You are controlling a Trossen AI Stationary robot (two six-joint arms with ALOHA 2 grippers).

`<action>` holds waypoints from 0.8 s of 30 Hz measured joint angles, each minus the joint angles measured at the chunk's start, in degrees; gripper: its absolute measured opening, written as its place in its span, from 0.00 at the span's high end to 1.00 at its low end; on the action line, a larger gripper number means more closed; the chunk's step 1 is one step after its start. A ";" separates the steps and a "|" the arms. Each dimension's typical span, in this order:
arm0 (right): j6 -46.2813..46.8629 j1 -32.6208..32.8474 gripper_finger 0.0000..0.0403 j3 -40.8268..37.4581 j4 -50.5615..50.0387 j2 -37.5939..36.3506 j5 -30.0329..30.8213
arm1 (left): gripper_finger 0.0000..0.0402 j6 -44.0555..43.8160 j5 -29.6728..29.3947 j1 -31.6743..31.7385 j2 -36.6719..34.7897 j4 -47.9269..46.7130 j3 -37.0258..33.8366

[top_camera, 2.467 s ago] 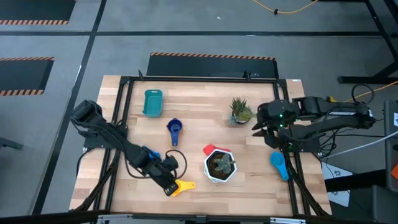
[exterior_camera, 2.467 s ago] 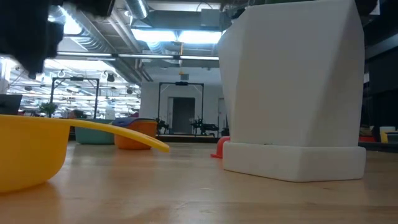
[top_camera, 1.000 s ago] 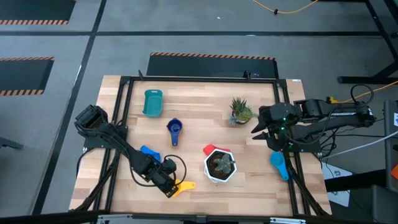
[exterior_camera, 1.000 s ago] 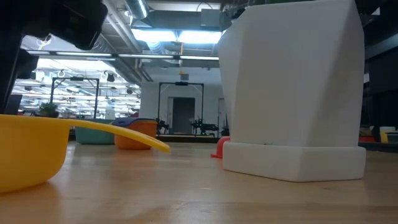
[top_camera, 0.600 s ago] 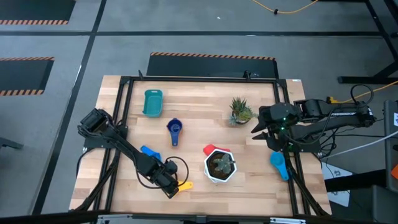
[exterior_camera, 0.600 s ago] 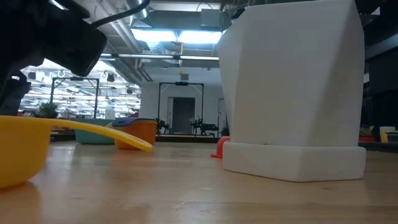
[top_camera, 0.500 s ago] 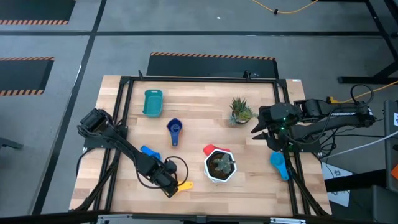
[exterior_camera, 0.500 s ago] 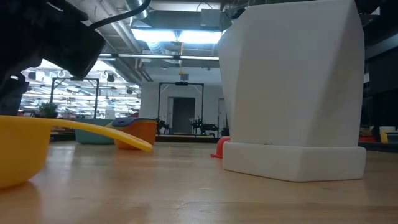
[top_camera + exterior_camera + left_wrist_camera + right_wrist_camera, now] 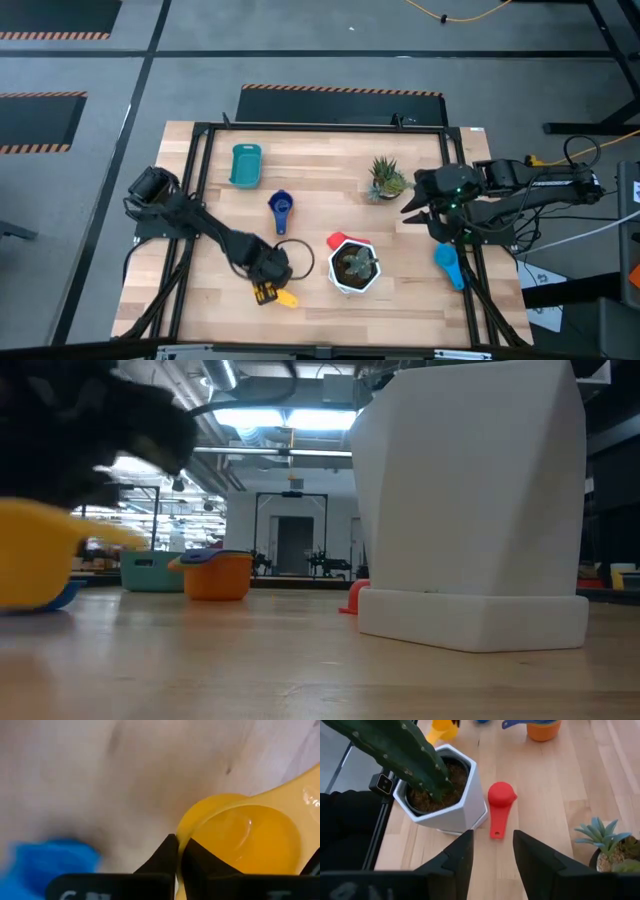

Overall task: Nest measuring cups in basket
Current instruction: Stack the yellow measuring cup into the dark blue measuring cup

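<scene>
The yellow cup's bowl [image 9: 250, 840] points up like the dark blue cup [image 9: 281, 201], so my left gripper should carry on bringing it there and let go when the cups' bowls align.
My left gripper [image 9: 266, 290] is near the table's front edge, pointing down, shut on the yellow measuring cup [image 9: 285, 298] [image 9: 35, 560]. A blue cup [image 9: 55, 857] lies beside it. A dark blue cup sits in an orange cup [image 9: 218, 575] at mid-table [image 9: 281, 210]. The red cup [image 9: 500, 802] lies beside the white pot [image 9: 354, 266]. A light blue cup [image 9: 450, 265] lies by the right edge. The teal basket [image 9: 245, 165] stands at the far left. My right gripper [image 9: 492, 855] hovers open at the right, holding nothing. My left gripper pinches the yellow cup's rim [image 9: 181, 832] on the side away from the handle, one finger outside the bowl and one finger [image 9: 197, 855] inside it. The fingers come from above, pointing down. In the low view the cup sits a little above the table.
The white hexagonal pot [image 9: 470, 510] with a cactus stands right of the yellow cup. A small green plant [image 9: 386, 178] is at the far right. Bare wood lies between the basket and my left gripper.
My left gripper has shut on the yellow cup's rim and rolled its wrist, while the arm swung toward the table's middle. The cup has turned about, its handle swinging round, and has come up a little off the table.
</scene>
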 joint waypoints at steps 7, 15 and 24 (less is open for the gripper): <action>-0.13 -0.01 0.65 0.02 1.34 0.00 0.00 | 0.99 26.23 -6.74 9.21 -7.21 -5.85 -0.01; -0.10 -0.02 0.65 0.02 3.13 0.00 0.00 | 0.98 54.11 -19.15 21.44 -12.87 -6.04 0.05; 0.33 -0.02 0.65 0.02 3.47 0.00 0.44 | 0.97 77.17 -23.40 31.27 -12.15 -4.19 -0.01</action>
